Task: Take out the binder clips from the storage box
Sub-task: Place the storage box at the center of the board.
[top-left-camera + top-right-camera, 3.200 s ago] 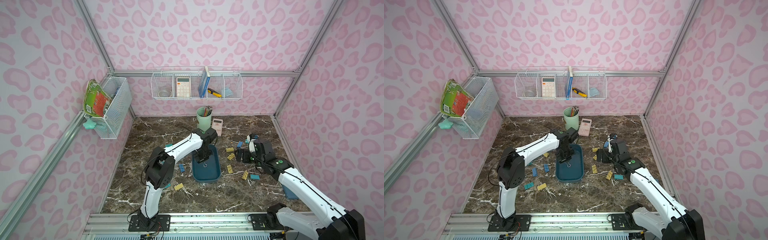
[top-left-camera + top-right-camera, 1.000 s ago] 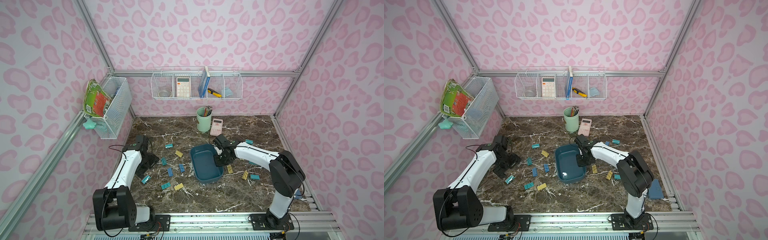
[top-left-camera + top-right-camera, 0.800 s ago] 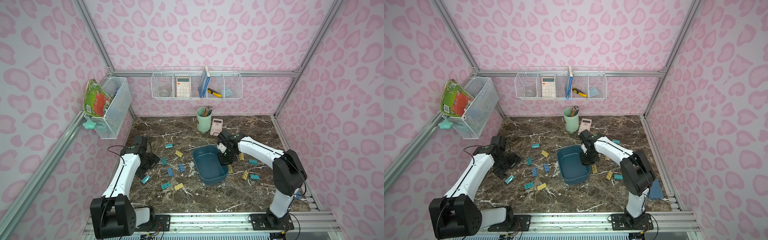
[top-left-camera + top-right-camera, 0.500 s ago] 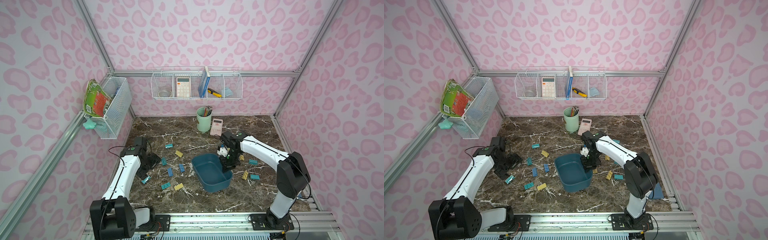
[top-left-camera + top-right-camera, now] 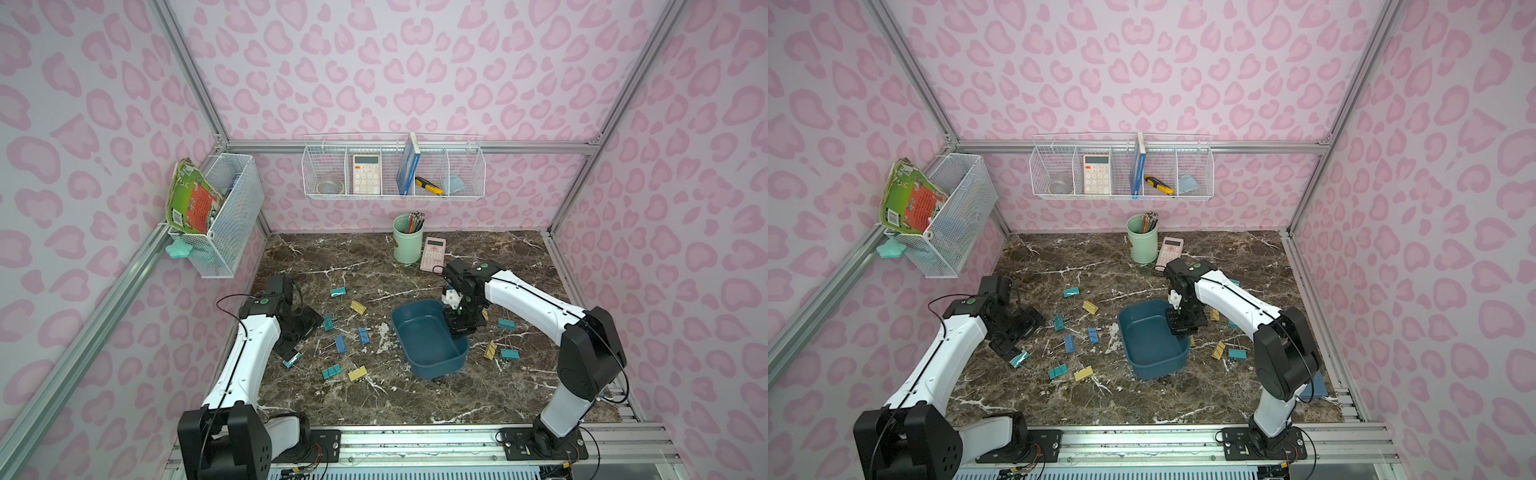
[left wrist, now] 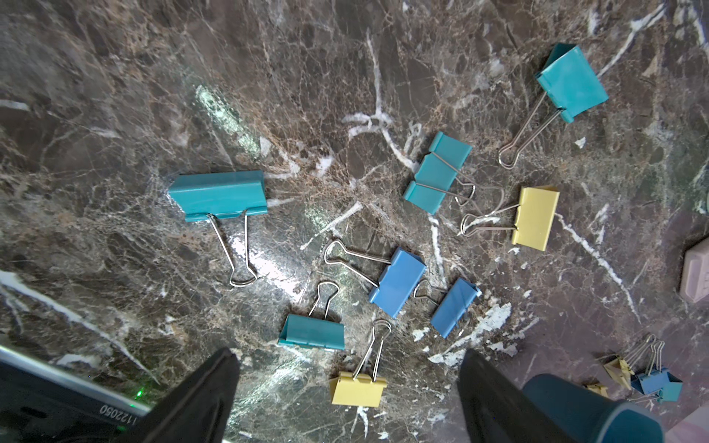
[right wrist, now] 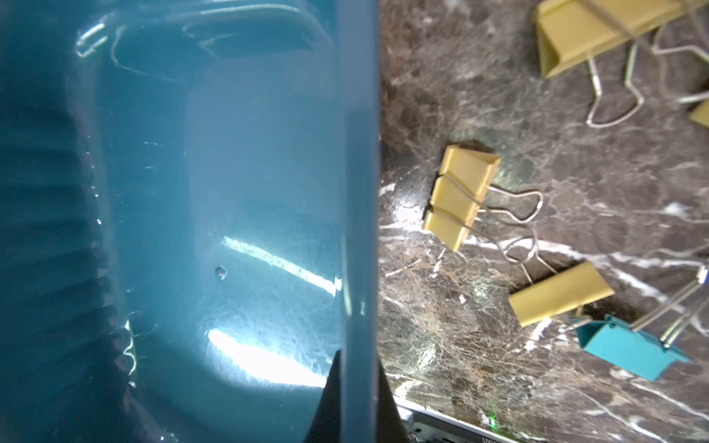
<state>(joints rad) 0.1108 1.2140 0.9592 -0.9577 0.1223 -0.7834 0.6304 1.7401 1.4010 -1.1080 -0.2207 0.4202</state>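
My right gripper needs to turn the empty storage box (image 5: 428, 340) straight, because it slants crooked from the gripper, and set it down in the clear gap (image 5: 390, 340) among the binder clips.
The storage box (image 5: 430, 338) is a dark teal tray near the table's middle, tilted, with a shadow under its near end. My right gripper (image 5: 457, 328) is shut on its right rim; in the right wrist view the rim (image 7: 358, 191) runs between the jaws of that gripper (image 7: 356, 368), and the box's inside (image 7: 230, 191) holds nothing. Binder clips (image 5: 340, 344) lie scattered left of the box and more clips (image 5: 509, 353) lie to its right. My left gripper (image 5: 299, 338) hovers open at the left; a yellow clip (image 6: 356, 387) lies on the table between its fingers.
A mint-green pencil cup (image 5: 408, 244) and a pink calculator (image 5: 432, 254) stand at the back. White wire baskets hang on the back wall (image 5: 392, 166) and the left wall (image 5: 224, 216). A flat blue object (image 5: 1314, 388) lies at the front right corner.
Over the last second my right gripper has carried the storage box toward the front and turned it. The left arm has barely moved and its gripper stays open.
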